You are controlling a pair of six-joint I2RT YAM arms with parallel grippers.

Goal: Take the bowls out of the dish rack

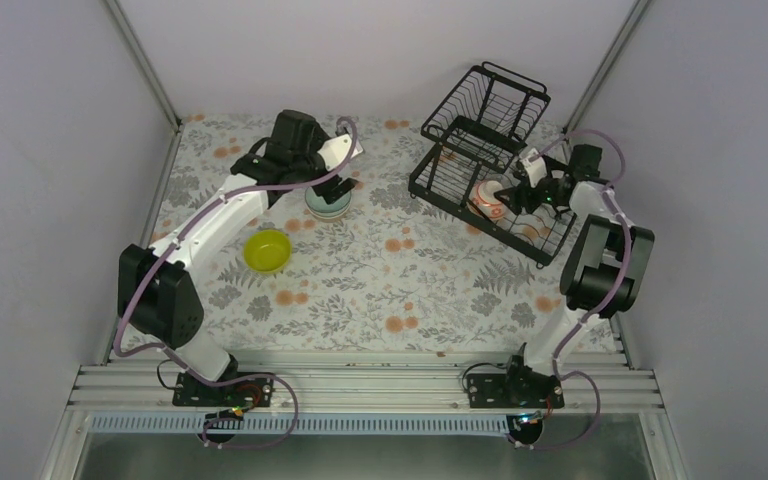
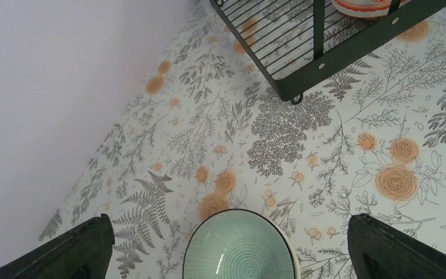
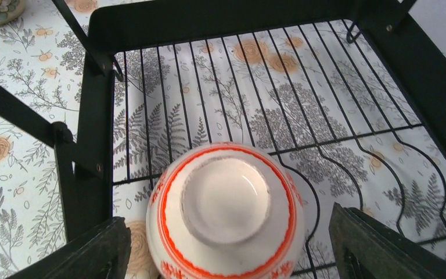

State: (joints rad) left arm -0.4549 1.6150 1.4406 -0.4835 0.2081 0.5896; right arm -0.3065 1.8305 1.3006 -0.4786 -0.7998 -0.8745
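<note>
My right gripper should keep moving in, because the white bowl's foot (image 3: 226, 200) faces up in line with its open fingers. It should go on until the fingers are on both sides of that raised ring (image 3: 225, 233), then close.
The black wire dish rack (image 1: 485, 150) stands at the back right. In its lower tray (image 3: 348, 122) a white bowl with a red-orange pattern (image 3: 225, 203) lies upside down. My right gripper (image 3: 229, 238) is open just above it, one finger on each side with a small gap. The same bowl (image 1: 487, 200) shows under that gripper (image 1: 508, 192) from above. A pale mint-green bowl (image 2: 239, 250) stands upright on the table, and my left gripper (image 2: 230, 229) hangs wide open over it without touching. A lime-yellow bowl (image 1: 267, 250) sits on the table to the front left.
A flowered cloth (image 1: 390, 270) covers the table. Grey walls close in the left, back and right sides. The rack's near corner and foot (image 2: 295, 96) stand a short way beyond the mint-green bowl. The rack's raised upper tier (image 1: 500, 100) is at its far end.
</note>
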